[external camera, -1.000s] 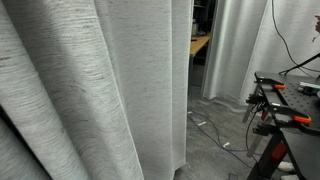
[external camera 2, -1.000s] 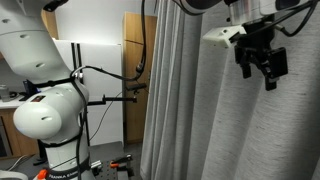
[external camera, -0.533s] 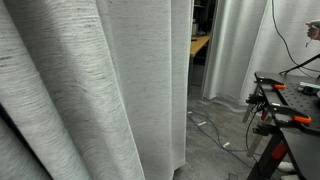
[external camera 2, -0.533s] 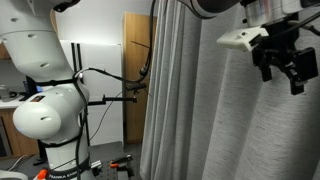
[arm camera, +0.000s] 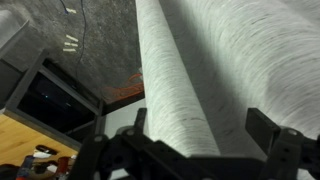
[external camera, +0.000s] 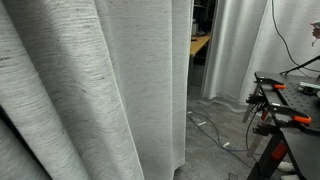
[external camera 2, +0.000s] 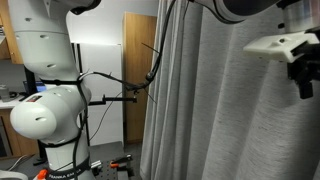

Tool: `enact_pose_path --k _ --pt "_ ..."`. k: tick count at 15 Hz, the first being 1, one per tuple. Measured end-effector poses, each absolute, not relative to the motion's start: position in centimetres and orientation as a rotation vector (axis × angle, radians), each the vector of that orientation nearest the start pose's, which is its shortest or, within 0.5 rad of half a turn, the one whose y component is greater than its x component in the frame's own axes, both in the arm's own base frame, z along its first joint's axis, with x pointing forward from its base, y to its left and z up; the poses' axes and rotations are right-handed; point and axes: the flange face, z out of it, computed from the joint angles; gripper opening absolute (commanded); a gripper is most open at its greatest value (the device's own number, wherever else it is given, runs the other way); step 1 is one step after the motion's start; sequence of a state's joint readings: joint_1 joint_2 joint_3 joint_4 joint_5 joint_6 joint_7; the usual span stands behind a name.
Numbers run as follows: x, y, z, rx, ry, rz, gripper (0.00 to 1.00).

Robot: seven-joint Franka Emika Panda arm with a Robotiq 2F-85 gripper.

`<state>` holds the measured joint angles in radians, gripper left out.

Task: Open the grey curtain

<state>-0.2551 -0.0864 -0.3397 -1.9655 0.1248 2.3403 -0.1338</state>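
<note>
The thick fold of the grey curtain (arm camera: 168, 65) is at a slant between my gripper's fingers. Next, I turn my gripper to line up with the fold before it closes on the cloth (arm camera: 180, 128).
The grey curtain (external camera: 100, 90) hangs in broad folds and fills most of both exterior views (external camera 2: 220, 110). My gripper (external camera 2: 306, 80) is at the right edge of an exterior view, in front of the curtain and high up. In the wrist view, my gripper (arm camera: 200, 118) is open, its two dark fingers wide apart. One thick fold of the curtain (arm camera: 190, 70) runs between them, closer to the left finger. Whether a finger touches the cloth is unclear.
Whiter, narrower-pleated drapes (external camera: 240, 50) hang beyond a gap (external camera: 198, 60). A black workbench with orange clamps (external camera: 290, 105) stands at the right, and cables (external camera: 205, 122) lie on the floor. The white robot base (external camera 2: 50, 110) and a wooden door (external camera 2: 135, 70) stand left of the curtain.
My gripper has moved steadily to the right and slightly down across the curtain in an exterior view, reaching the frame edge. The curtain edge by the gap has not visibly shifted.
</note>
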Motion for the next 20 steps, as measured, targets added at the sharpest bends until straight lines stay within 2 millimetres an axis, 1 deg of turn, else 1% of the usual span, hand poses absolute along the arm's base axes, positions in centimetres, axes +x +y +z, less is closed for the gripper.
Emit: enact_pose_path --k 2,3,5,7,10,13,16,20 --pt "47.0 -34.1 56.0 -2.980 0.855 -0.753 1.00" --pt "46.9 -34.6 56.1 -2.986 0.857 -0.761 1.00" --pt "47.3 -34.8 56.7 -3.017 0.791 -0.794 1.00" --pt "47.9 -34.1 57.0 -3.051 0.668 -0.825 1.00" --pt "49.2 -32.1 57.0 -3.066 0.476 -0.844 1.00" --pt "50.1 -30.7 57.0 -3.060 0.346 -0.861 1.00" --pt "50.2 -30.7 57.2 -3.064 0.282 -0.884 1.00" --pt "50.0 -32.0 58.5 -3.086 0.296 -1.036 1.00"
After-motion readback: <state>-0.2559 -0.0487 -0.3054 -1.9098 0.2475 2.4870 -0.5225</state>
